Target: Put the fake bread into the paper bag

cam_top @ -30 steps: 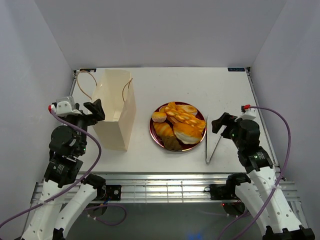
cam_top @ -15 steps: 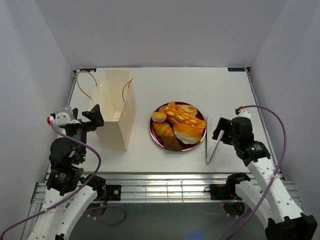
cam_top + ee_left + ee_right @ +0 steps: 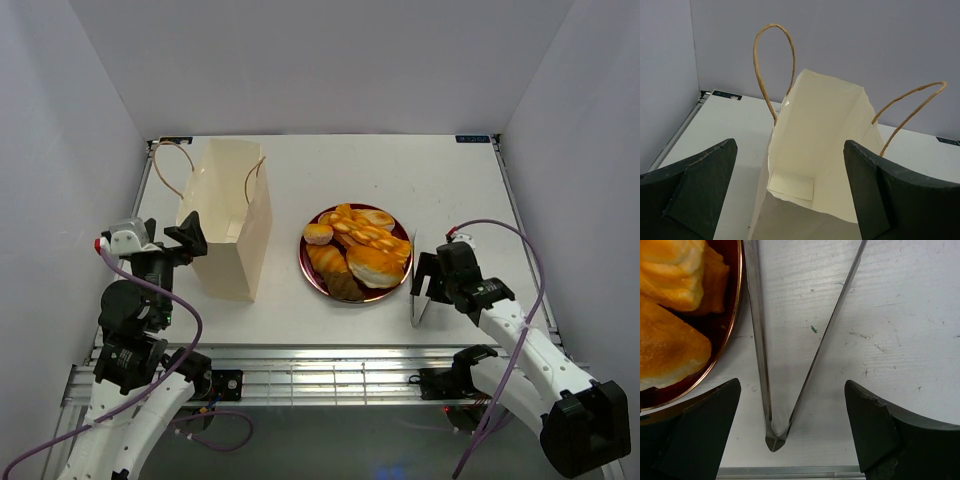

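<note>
My right gripper keeps lowering forward until its open fingers straddle both arms [image 3: 816, 352], then close, since the hinge of the metal tongs [image 3: 776, 438] lies centred between those fingers.
The fake bread [image 3: 358, 250], several glossy golden and brown pastries, is piled on a dark red plate [image 3: 306, 262] at the table's middle; part shows at the left of the right wrist view [image 3: 670, 315]. The cream paper bag [image 3: 231, 225] stands upright at the left, its mouth open and its inside empty in the left wrist view [image 3: 815, 150]. My left gripper [image 3: 190, 232] is open, just left of and above the bag's near edge. My right gripper [image 3: 430, 285] is open, low over the hinge end of the metal tongs [image 3: 771, 432], astride them.
The thin metal tongs [image 3: 425, 280] lie right of the plate, hinge toward the near edge. The bag's two brown cord handles [image 3: 775, 65] stand up. White walls close in the table at left, back and right. The metal rail runs along the near edge [image 3: 330, 360].
My right gripper has moved left and down onto the tongs' hinge end. My left gripper has shifted slightly left and down beside the bag, mostly within the first half second.
</note>
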Motion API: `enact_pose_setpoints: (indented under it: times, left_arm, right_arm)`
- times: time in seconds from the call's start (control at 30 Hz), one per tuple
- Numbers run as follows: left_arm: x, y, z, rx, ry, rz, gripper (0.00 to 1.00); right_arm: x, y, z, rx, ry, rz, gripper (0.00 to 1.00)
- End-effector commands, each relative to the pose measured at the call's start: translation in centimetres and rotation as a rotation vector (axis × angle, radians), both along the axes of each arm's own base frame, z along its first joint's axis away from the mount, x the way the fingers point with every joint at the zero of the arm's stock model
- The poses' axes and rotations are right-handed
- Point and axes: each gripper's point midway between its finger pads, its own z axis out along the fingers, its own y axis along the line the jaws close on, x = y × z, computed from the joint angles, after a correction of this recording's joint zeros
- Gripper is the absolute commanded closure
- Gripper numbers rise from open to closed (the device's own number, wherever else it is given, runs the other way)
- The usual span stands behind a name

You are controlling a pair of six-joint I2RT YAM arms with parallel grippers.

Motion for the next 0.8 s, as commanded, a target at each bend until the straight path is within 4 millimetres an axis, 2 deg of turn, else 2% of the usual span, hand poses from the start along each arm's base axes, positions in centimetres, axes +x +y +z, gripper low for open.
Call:
enact_pose_setpoints:
  times: [0.0,0.13,0.27,0.5,0.77]
  left_arm:
    - [0.1,-0.2,-0.1,0.011,0.000,-0.010,0.02]
    - [0.1,-0.1,-0.3,0.009,0.002,-0.005,0.02]
    - [0.0,-0.1,-0.2,0.010,0.000,-0.004,0.02]
    - [-0.1,0.0,-0.2,0.007,-0.005,-0.001,0.02]
    - [-0.1,-0.2,-0.3,0.005,-0.010,-0.011,0.02]
  right_arm:
    - [1.1,0.2,-0.3,0.006,-0.040,-0.025,0.10]
    - [1.5,0.8,-0.7,0.011,-0.047,-0.012,0.10]
    - [2.0,0.5,-0.8,-0.014,-0.059,-0.022,0.10]
    - [2.6,0.1,-2.2,-0.055,-0.038,-0.050,0.10]
    - [3.9,-0.3,-2.8,-0.091,-0.050,-0.079,0.10]
